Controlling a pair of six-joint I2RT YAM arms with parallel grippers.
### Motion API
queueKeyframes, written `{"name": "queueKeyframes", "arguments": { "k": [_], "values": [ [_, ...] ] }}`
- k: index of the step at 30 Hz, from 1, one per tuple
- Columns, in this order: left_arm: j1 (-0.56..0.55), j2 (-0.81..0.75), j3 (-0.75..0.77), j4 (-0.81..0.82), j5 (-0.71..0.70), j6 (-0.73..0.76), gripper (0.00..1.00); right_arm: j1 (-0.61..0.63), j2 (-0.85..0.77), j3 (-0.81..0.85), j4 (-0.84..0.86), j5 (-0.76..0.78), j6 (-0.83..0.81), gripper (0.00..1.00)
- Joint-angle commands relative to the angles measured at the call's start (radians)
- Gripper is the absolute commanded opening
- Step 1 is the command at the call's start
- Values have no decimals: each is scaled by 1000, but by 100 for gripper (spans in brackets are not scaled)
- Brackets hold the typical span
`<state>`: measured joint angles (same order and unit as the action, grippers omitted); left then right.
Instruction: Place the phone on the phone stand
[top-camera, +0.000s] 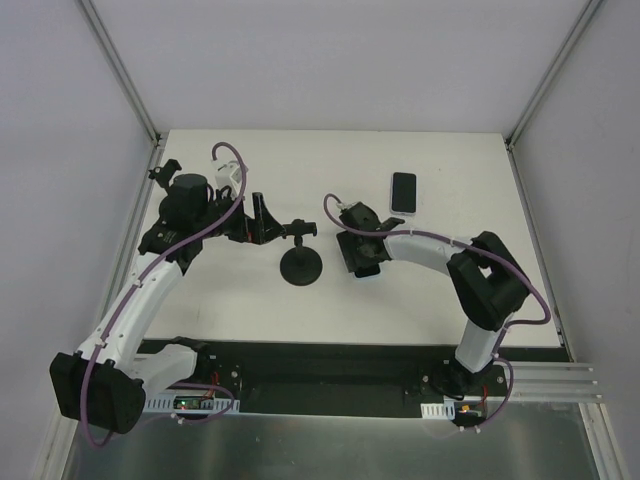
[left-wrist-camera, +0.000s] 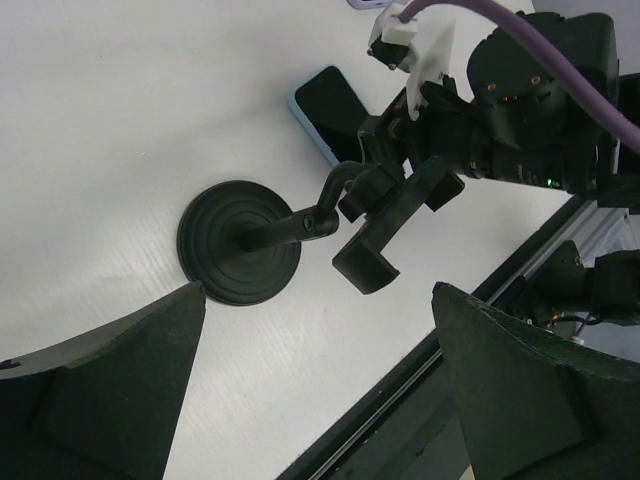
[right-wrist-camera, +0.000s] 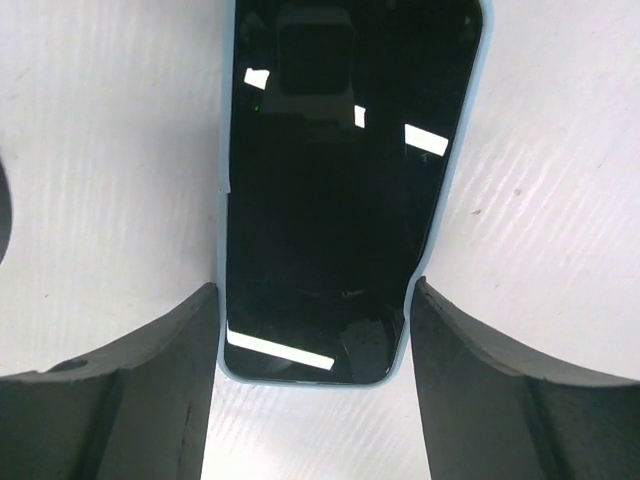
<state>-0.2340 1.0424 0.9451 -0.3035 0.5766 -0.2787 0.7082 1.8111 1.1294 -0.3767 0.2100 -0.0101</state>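
I should open my right gripper wide, move it outward and grip the phone by its long sides farther up before lifting, because my right gripper's fingers are only a little way onto the phone's near end.
A phone with a black screen and a light blue case is held just above the white table. My right gripper is closed on the phone, with one finger on each side of the phone's near end, against the case edges. In the top view this gripper covers most of that phone. The left wrist view shows the phone's far end sticking out from behind the right arm. The black phone stand stands just left of it on a round base, with an angled holder. My left gripper is open and empty, beside the stand's top.
A second phone with a pale case lies farther back and to the right on the table. The table's dark front edge runs close in front of the stand. White walls enclose the table on three sides.
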Motion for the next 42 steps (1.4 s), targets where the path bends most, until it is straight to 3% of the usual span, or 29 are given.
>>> {"name": "queueKeyframes", "arguments": {
  "k": [1, 2, 5, 7, 11, 12, 15, 19, 22, 25, 26, 29, 32, 33, 36, 42],
  "values": [
    [7, 25, 11, 37, 83, -1, 92, 65, 47, -135, -33, -54, 93, 64],
    [7, 30, 12, 40, 103, 10, 92, 63, 48, -131, -19, -60, 88, 81],
    [1, 28, 3, 66, 129, 41, 95, 60, 56, -88, -39, -61, 55, 98],
    [-4, 13, -23, 101, 115, 62, 95, 60, 54, -69, -42, -61, 27, 96],
    [-13, 36, -31, 106, 72, 92, 82, 51, 82, -14, -51, -84, -14, 97],
    [-22, 57, -25, 107, 75, 90, 75, 50, 99, 13, -57, -86, -16, 98],
    [-53, 93, -6, 106, 75, 92, 71, 50, 108, 21, -68, -80, -18, 99],
    [-80, 116, 3, 124, 54, 95, 77, 50, 87, -26, -36, -81, -10, 85],
    [-102, 137, 12, 152, 51, 75, 73, 47, 71, -68, 8, -89, 7, 70],
    [-103, 148, 12, 164, 39, 46, 63, 48, 62, -94, 39, -58, 50, 51],
    [-103, 150, 9, 162, 31, 38, 60, 47, 60, -115, 45, -51, 58, 37],
    [-110, 136, -6, 168, 22, 33, 52, 50, 31, -160, 90, -43, 82, 15],
    [-111, 117, -12, 167, 25, 27, 59, 50, -18, -207, 145, -47, 90, 1],
    [-113, 105, -19, 167, 20, 26, 75, 47, -28, -215, 156, -50, 90, 1],
    [-110, 35, -34, 168, -21, 29, 95, 47, -85, -261, 212, -47, 93, 1],
    [-100, -102, -37, 127, -149, 41, 99, -25, -268, -448, 537, -194, 168, 1]
  ]
}}
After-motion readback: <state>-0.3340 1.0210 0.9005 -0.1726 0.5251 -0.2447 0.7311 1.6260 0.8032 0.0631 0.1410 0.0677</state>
